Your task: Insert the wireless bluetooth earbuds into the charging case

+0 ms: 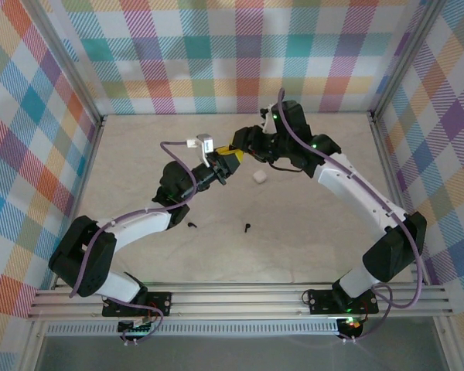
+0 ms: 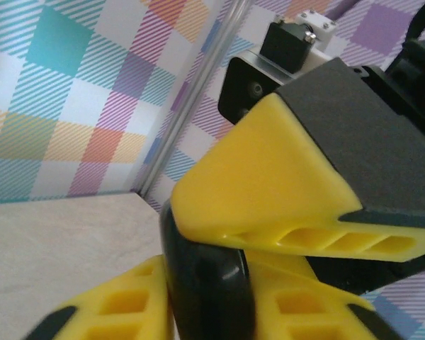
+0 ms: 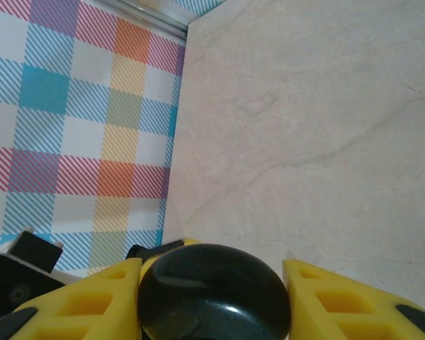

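The charging case [image 2: 202, 269] is at a slant between my left gripper's fingers. My left gripper should open and grip the case's end [image 2: 216, 319] straight on while my right gripper holds the case.
A glossy black charging case [image 3: 212, 292] sits between the yellow fingers of my right gripper [image 3: 211, 280], which is shut on it. My left gripper [image 2: 207, 297] is shut on a thin edge of the same black case [image 2: 205, 273], and the right gripper's yellow finger [image 2: 269, 184] lies just above it. From above, both grippers meet over the middle back of the table, the left gripper [image 1: 221, 165] against the right gripper [image 1: 240, 151]. Two black earbuds lie on the table nearer the arm bases, one [image 1: 192, 226] to the left and one [image 1: 247, 228] to the right.
A small white case [image 1: 259, 177] rests on the beige table [image 1: 309, 247] just right of the grippers. Checked walls and metal posts [image 1: 100, 124] close off the back and sides. A metal rail [image 1: 240, 297] runs along the near edge.
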`<state>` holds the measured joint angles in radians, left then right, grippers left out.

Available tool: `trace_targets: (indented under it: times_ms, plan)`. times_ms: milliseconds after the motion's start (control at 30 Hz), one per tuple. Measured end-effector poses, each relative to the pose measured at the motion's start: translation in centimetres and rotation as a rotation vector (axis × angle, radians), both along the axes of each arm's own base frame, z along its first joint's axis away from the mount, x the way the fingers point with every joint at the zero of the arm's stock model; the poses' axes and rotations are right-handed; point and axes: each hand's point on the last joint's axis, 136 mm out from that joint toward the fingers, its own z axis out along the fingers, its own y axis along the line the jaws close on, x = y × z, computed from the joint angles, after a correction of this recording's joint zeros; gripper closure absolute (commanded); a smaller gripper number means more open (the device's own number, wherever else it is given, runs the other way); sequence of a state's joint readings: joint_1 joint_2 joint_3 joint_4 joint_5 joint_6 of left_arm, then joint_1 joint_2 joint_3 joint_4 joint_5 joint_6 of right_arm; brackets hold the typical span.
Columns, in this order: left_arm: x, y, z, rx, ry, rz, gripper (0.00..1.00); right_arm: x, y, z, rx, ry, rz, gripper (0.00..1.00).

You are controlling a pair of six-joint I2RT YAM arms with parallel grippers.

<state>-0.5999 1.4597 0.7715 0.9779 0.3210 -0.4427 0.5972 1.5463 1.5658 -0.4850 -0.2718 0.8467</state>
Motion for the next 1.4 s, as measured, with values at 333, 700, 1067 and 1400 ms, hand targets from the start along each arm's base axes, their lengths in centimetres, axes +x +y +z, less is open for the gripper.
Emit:
trace_targets:
  times_ms: [333,700,1067,1400]
  plan:
    - [-1.3,0.7,1.6,0.129,-0.021,-0.026,1.0,-1.2,-1.6,3.3,0.1,-0.117,0.167,0.5]
    - [-4.3,2.5,4.2,0.326,-0.018,-0.239,1.0,-5.4,-3.2,8.6,0.114,-0.475,0.564,0.4]
    - [-8.1,0.9,6.6,0.371,-0.014,-0.551,1.0,-7.4,-2.1,6.5,0.056,-0.614,0.732,0.47]
    - [-9.5,0.6,5.5,0.373,0.062,-0.675,1.0,-8.8,-1.7,6.0,0.131,-0.602,0.805,0.66]
